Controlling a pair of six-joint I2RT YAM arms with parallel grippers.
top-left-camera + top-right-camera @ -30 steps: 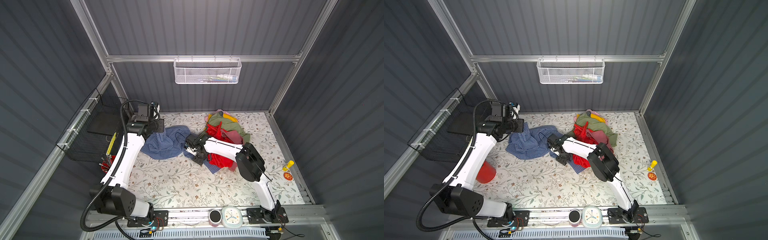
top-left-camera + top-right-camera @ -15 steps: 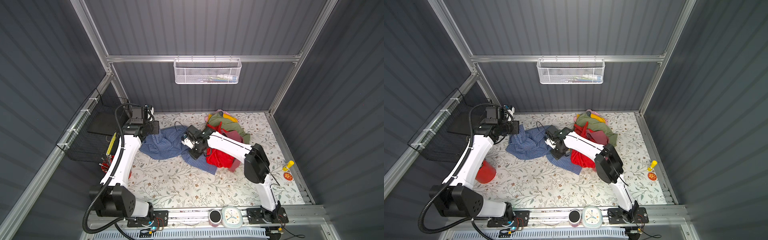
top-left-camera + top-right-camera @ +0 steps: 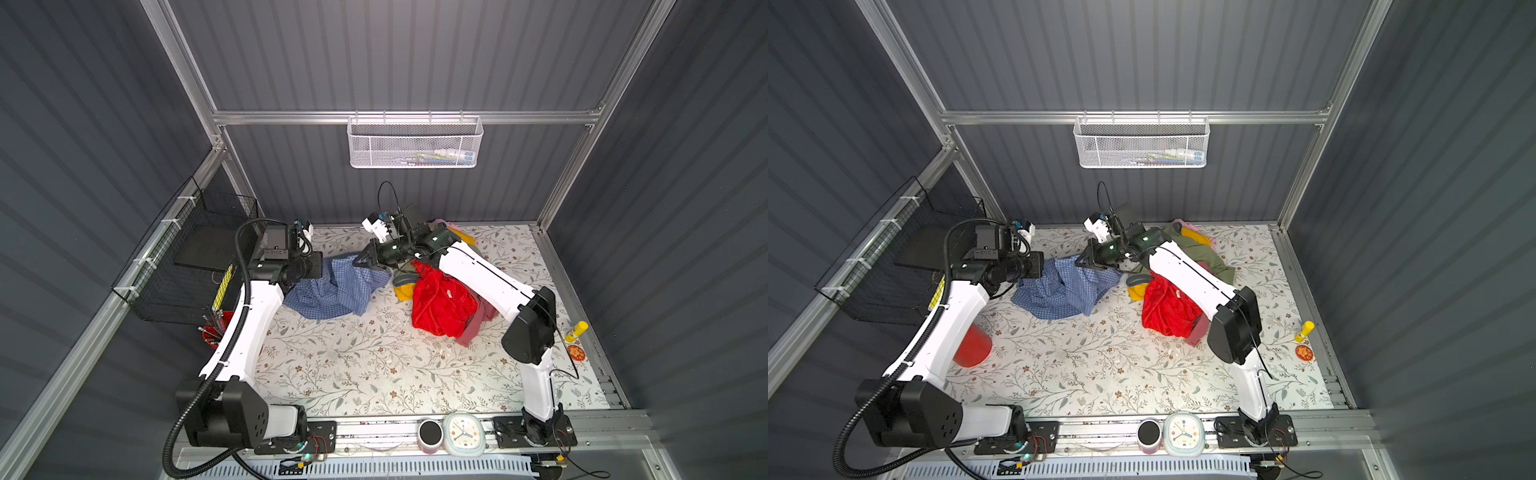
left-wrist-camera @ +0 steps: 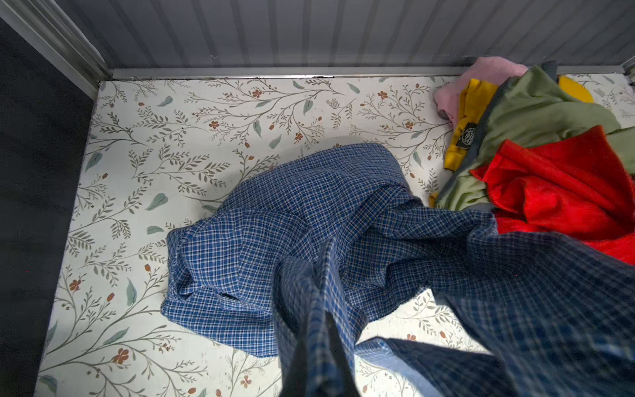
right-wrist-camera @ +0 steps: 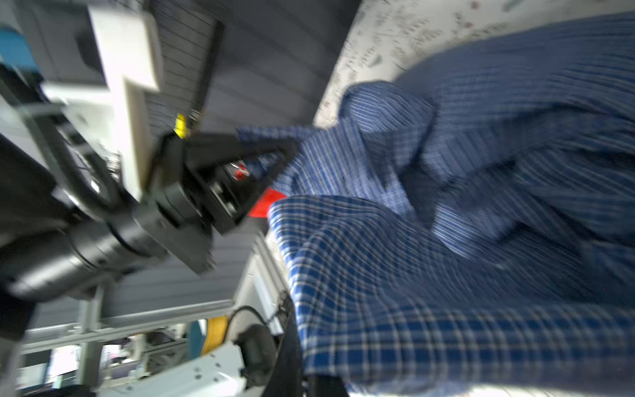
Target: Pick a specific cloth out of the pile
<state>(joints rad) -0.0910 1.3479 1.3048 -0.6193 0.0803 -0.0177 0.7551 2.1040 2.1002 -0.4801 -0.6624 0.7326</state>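
Note:
The checked shirt's end (image 3: 385,278) is touching the pile. My right gripper should open and move back while my left gripper takes the shirt's middle (image 3: 344,278) and pulls the shirt clear.
The cloth (image 3: 332,291) (image 3: 1059,291) is a blue-and-white checked shirt, bunched on the floral table left of the pile and stretched up between both grippers. My left gripper (image 3: 323,266) (image 3: 1043,266) is shut on its left end; in the left wrist view the fabric (image 4: 309,213) runs between the dark fingers (image 4: 338,354). My right gripper (image 3: 362,262) (image 3: 1082,262) is shut on its back right edge, and in the right wrist view the checked fabric (image 5: 446,240) covers the jaws. The pile (image 3: 440,303) (image 3: 1167,307) (image 4: 549,172) of red, olive, yellow and pink garments lies under the right arm.
A black wire basket (image 3: 195,257) hangs on the left wall with a red cup (image 3: 971,345) below it. A white mesh basket (image 3: 415,143) hangs on the back wall. A clock (image 3: 463,432) stands on the front rail. A yellow glue stick (image 3: 577,331) lies at the right edge.
My right gripper has shut on the cloth and moved back and left, lifting it. The cloth's end has come away from the red garment. The left gripper has shifted slightly left.

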